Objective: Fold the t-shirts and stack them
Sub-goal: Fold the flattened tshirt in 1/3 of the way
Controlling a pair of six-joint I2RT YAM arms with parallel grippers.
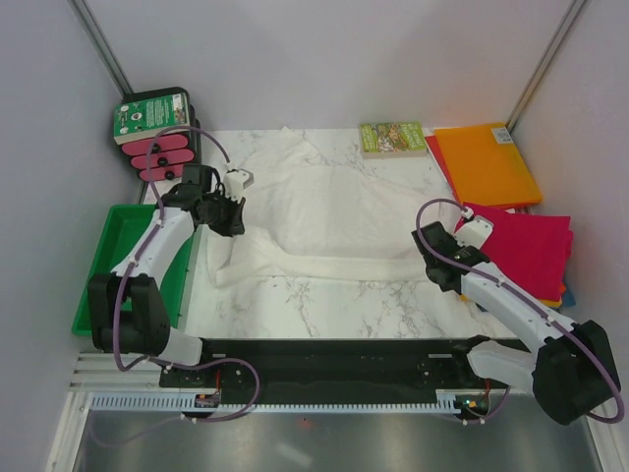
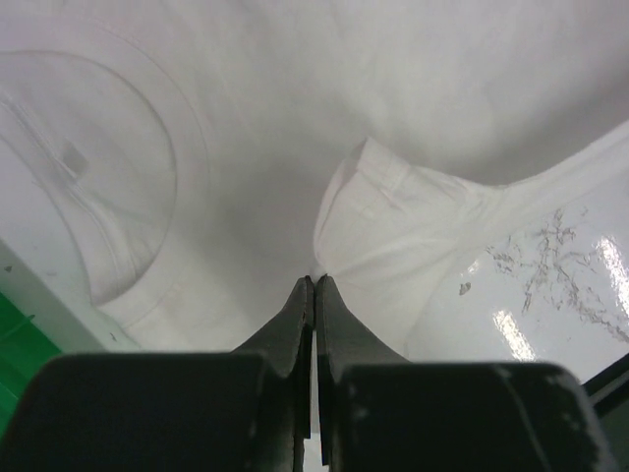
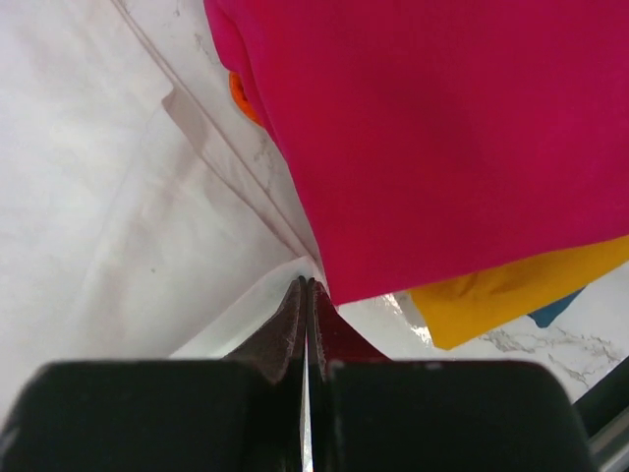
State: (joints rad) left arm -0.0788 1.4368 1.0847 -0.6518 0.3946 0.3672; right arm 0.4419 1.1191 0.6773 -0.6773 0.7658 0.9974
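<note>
The white t-shirt's near edge (image 1: 339,260) is stretched by both grippers over the t-shirt's spread body, so my left gripper should keep pulling the t-shirt's edge outward until it lies next to the collar (image 2: 189,157).
The thin white t-shirt (image 1: 324,211) lies spread and wrinkled across the marble table (image 1: 324,300). Its near edge is drawn into a band between the two grippers. My left gripper (image 1: 228,228) is shut on the shirt's left side; in the left wrist view its closed tips (image 2: 314,280) pinch the white cloth (image 2: 256,118). My right gripper (image 1: 430,258) is shut on the right side, its tips (image 3: 307,283) closed on the white cloth (image 3: 98,197). Right beside them sits a folded magenta t-shirt (image 3: 442,128) (image 1: 526,246). It tops a stack with an orange t-shirt (image 3: 511,290) and a blue one (image 3: 555,310).
A small green-covered book (image 1: 391,138) lies at the table's back edge. Beside it, at the back right, is a flat orange rectangle (image 1: 486,162) over a red one. A green bin (image 1: 116,261) stands off the table's left side, behind it a black box (image 1: 157,138) with pink items.
</note>
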